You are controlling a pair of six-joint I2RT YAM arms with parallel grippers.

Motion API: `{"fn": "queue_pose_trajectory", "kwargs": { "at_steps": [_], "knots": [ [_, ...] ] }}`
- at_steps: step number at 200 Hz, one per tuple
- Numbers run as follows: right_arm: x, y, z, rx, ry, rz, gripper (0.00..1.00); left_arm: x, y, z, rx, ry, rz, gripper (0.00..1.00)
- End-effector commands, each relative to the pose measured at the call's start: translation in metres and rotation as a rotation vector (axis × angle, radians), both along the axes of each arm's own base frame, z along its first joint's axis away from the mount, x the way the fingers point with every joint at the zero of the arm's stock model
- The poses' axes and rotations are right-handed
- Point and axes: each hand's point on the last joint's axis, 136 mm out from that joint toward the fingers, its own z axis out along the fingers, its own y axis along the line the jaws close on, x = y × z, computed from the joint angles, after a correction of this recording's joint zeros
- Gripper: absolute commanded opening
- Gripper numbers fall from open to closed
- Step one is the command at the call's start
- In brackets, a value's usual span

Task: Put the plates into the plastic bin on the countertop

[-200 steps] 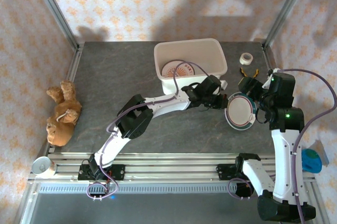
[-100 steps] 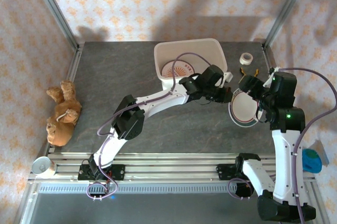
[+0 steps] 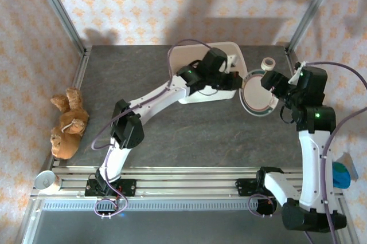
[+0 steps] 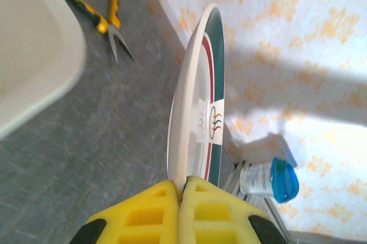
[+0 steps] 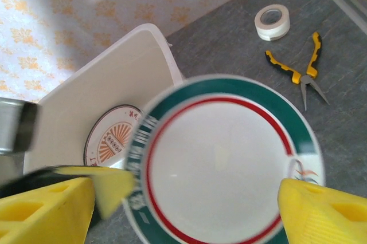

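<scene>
One side of the plate [image 3: 243,90] is held by my left gripper, so my right gripper should keep going with open fingers toward the plate's free opposite edge [image 3: 274,103] and close there.
A white plate with a dark teal rim and red ring [image 3: 257,92] [image 4: 198,101] [image 5: 223,164] hangs tilted, its face turned up, above the countertop [image 3: 189,132], just right of the plastic bin [image 3: 176,61] [image 5: 114,81] [image 4: 28,43]. My left gripper [image 3: 236,81] [image 4: 183,185] is shut on the plate's rim. The right gripper [image 3: 272,87] [image 5: 186,198] stands open, its yellow fingers [image 5: 324,212] wide on either side of the plate, with a gap on the left side. Another plate with an orange printed centre [image 5: 109,138] lies in the bin.
A white tape roll [image 3: 268,62] [image 5: 272,22] and yellow-handled pliers [image 5: 301,72] [image 4: 106,18] lie right of the bin. A teddy bear [image 3: 67,122] is at the left edge. A blue-lidded container [image 3: 338,174] [image 4: 269,178] sits off the countertop's right side.
The left arm has swung the plate up and back from the countertop's right middle to beside the bin. The right gripper followed it, still wide open.
</scene>
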Motion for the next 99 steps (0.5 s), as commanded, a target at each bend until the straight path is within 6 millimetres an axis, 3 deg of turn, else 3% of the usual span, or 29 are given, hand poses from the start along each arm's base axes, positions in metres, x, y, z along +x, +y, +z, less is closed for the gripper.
{"fn": "queue_pose_trajectory", "kwargs": {
  "at_steps": [1, 99],
  "knots": [
    [0.018, 0.006, 0.013, 0.039, -0.04, 0.034, 0.83, 0.006, 0.027, 0.074, -0.111, -0.094, 0.025, 0.0],
    [0.093, 0.048, 0.0, 0.313, 0.01, 0.236, 0.83, 0.071, 0.124, 0.103, -0.248, -0.026, 0.205, 0.0]
  ]
}}
